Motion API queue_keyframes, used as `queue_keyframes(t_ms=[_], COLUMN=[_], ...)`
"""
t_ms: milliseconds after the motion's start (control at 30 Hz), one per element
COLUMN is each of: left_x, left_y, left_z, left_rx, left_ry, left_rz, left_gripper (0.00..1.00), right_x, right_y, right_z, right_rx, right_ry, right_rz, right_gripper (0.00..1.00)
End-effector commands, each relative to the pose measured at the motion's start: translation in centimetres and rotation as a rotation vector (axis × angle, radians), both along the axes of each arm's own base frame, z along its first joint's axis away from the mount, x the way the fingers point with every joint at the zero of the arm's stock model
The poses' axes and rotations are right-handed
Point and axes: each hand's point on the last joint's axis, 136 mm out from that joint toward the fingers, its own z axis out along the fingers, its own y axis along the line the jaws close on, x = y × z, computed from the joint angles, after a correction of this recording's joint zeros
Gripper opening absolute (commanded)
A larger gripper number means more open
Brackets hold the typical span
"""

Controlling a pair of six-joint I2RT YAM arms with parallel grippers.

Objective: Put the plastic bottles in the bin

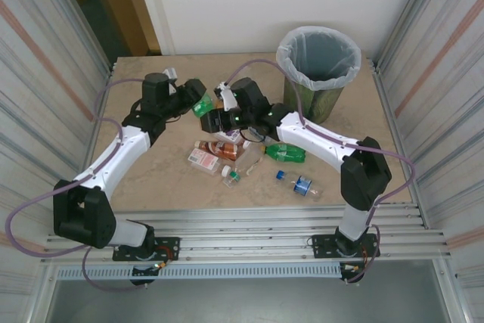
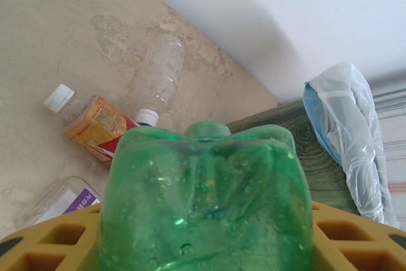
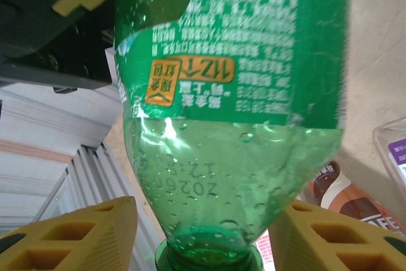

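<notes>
The green bottle's base (image 2: 206, 188) is in my left gripper, far from the bin, so my right gripper should grab the neck end (image 3: 209, 240) and carry the bottle over.
A green plastic bottle (image 1: 203, 105) hangs above the table's middle between both arms. My left gripper (image 1: 193, 97) is shut on its base end, and the green base (image 2: 206, 201) sits between the yellow fingers (image 2: 355, 239). My right gripper (image 1: 218, 113) reaches round the neck end. Its yellow fingers (image 3: 95, 233) flank the bottle's clear green shoulder (image 3: 222, 176): the right one touches and a narrow gap stays on the left. The bin (image 1: 318, 58), dark green with a white bag over its rim, stands at the back right.
More bottles lie below: an amber one with a red label (image 1: 219, 149), a purple-labelled clear one (image 1: 203, 159), a green one (image 1: 286, 153) and a clear one with a blue cap (image 1: 302, 184). The bin's wall (image 2: 317, 150) rises just beyond the held bottle. Metal walls line both table sides.
</notes>
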Motion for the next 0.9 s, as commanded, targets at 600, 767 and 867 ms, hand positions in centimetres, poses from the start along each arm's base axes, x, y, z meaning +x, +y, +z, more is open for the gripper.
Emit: queue_keyframes(t_ms=[600,767,867], left_x=[-0.8,-1.4,-2.1], left_y=[-0.1,0.1,0.4], left_z=[4.4,6.4,7.6], left_rx=[-0.027,-0.013,0.009], left_ry=[-0.116,-0.176,-0.221], left_rz=[-0.022,-0.037,-0.035], left_gripper=[0.99,0.99,0.99], right_x=[1.0,1.8,2.2], right_y=[-1.1,-3.5,-5.3], right_z=[0.5,1.4,2.2], right_rx=[-0.084,-0.126,-0.155], right_ry=[-0.029,-0.048,-0.069], right_rz=[-0.108,-0.187,-0.242], right_gripper=[0.00,0.00,0.00])
